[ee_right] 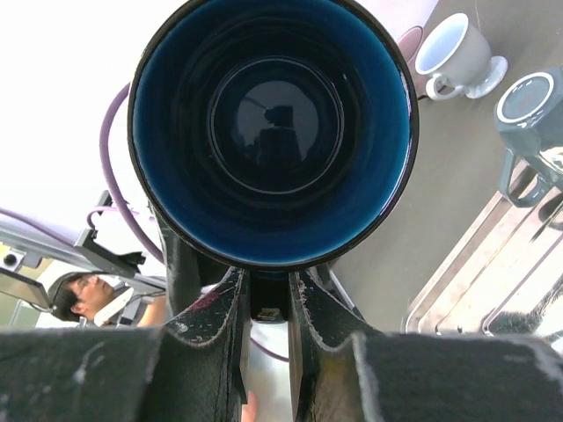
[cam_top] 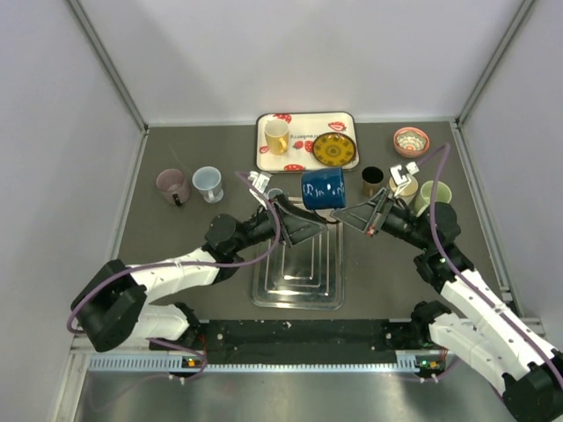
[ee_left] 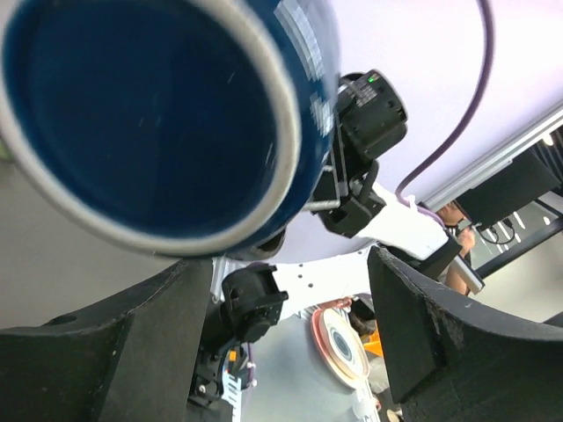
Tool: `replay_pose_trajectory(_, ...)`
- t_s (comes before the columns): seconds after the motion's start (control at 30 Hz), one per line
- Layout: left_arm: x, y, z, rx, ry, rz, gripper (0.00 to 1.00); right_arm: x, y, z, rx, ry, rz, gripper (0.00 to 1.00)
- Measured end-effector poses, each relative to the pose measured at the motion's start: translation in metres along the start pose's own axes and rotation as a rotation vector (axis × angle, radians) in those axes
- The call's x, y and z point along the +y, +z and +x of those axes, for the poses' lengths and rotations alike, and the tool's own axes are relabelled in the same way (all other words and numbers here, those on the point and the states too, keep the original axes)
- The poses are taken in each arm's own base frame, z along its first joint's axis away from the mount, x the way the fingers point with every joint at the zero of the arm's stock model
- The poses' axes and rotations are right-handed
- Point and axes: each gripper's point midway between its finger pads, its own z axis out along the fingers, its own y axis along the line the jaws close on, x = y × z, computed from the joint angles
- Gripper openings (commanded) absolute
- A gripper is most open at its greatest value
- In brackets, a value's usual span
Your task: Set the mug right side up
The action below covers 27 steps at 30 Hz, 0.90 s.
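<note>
Next, I line my left gripper up with the mug's handle and take it over, because the blue mug's base is off-centre from my left gripper's fingers.
The blue mug hangs in the air on its side over the far end of the metal tray. My right gripper is shut on its handle; in the right wrist view the two fingers pinch the handle below the mug's open mouth. My left gripper is open just left of and below the mug. In the left wrist view its jaws stand wide apart and empty, with the mug's recessed base above them.
A white patterned tray at the back holds a yellow cup and yellow plate. Pink and pale blue mugs stand left. A black cup, green mug and pink bowl stand right. A grey mug sits on the metal tray, at its far left corner.
</note>
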Motion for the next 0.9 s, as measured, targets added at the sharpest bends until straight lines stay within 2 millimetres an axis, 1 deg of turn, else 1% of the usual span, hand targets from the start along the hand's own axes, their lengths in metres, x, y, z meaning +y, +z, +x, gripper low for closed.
replay_pose_trajectory(0.13, -0.007, 0.003, -0.008, -0.038, 0.013, 0.042, 0.73, -0.004, -0.001, 0.005, 0.013, 0.018, 0.001, 0.0)
replay_pose_trajectory(0.23, -0.006, 0.005, -0.009, -0.049, 0.006, 0.048, 0.67, -0.003, -0.001, 0.004, 0.007, 0.021, -0.003, 0.0)
replay_pose_trajectory(0.3, -0.004, 0.008, -0.01, -0.05, -0.002, 0.049, 0.6, -0.002, -0.001, 0.004, 0.002, 0.017, -0.013, 0.0)
replay_pose_trajectory(0.4, -0.002, 0.012, -0.012, -0.057, -0.016, 0.048, 0.54, 0.001, -0.001, 0.002, -0.006, 0.012, -0.028, 0.0)
replay_pose_trajectory(0.6, -0.001, 0.014, -0.021, -0.117, -0.048, 0.038, 0.52, 0.006, -0.002, 0.0, -0.016, -0.001, -0.05, 0.0)
replay_pose_trajectory(0.7, -0.001, 0.015, -0.022, -0.128, -0.06, 0.034, 0.43, 0.006, -0.003, 0.001, -0.019, -0.012, -0.053, 0.0)
replay_pose_trajectory(0.73, -0.001, 0.015, -0.022, -0.128, -0.068, 0.032, 0.37, 0.007, -0.004, 0.001, -0.02, -0.02, -0.055, 0.0)
replay_pose_trajectory(0.8, 0.002, 0.016, -0.021, -0.128, -0.084, 0.025, 0.31, 0.008, -0.006, 0.002, -0.021, -0.04, -0.058, 0.0)
replay_pose_trajectory(0.83, 0.004, 0.017, -0.02, -0.126, -0.094, 0.021, 0.25, 0.008, -0.008, 0.002, -0.022, -0.054, -0.057, 0.0)
replay_pose_trajectory(0.87, 0.006, 0.018, -0.019, -0.125, -0.102, 0.019, 0.22, 0.008, -0.009, 0.003, -0.024, -0.066, -0.052, 0.0)
replay_pose_trajectory(0.9, 0.007, 0.018, -0.019, -0.124, -0.112, 0.017, 0.22, 0.006, -0.009, 0.002, -0.029, -0.078, -0.044, 0.0)
